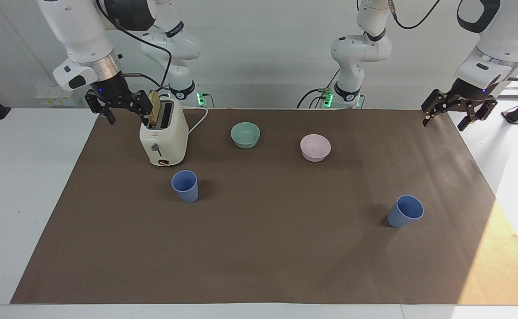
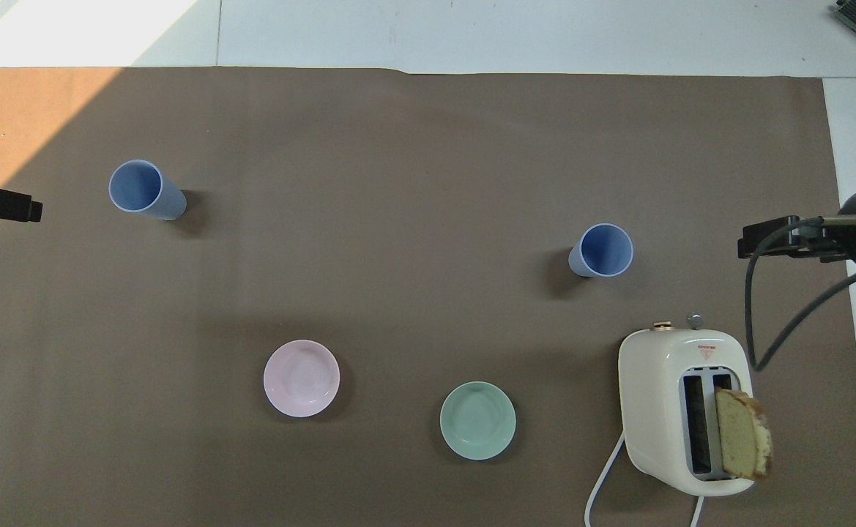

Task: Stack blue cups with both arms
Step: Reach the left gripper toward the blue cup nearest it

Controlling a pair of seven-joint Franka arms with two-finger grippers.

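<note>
My left gripper is open, and the blue cup (image 2: 149, 190) nearest it stands upright with its rim clear all round. I should go down next toward that rim (image 2: 111, 186) until the fingers are on both sides of it.
Two blue cups stand upright and apart on the brown mat. One cup (image 1: 185, 186) is just farther from the robots than the toaster, toward the right arm's end; it also shows in the overhead view (image 2: 603, 250). The other cup (image 1: 405, 211) stands toward the left arm's end and shows in the overhead view too (image 2: 142, 189). My left gripper (image 1: 443, 126) is open and empty, up in the air over the mat's edge at its own end; its tip shows in the overhead view (image 2: 1, 208). My right gripper (image 1: 128, 121) (image 2: 786, 238) is open and empty, raised beside the toaster.
A cream toaster (image 1: 163, 137) with a bread slice (image 2: 742, 443) sticking out stands near the right arm. A teal bowl (image 1: 245, 134) and a pink bowl (image 1: 315, 147) sit nearer to the robots than the cups. The brown mat (image 1: 263, 248) covers most of the table.
</note>
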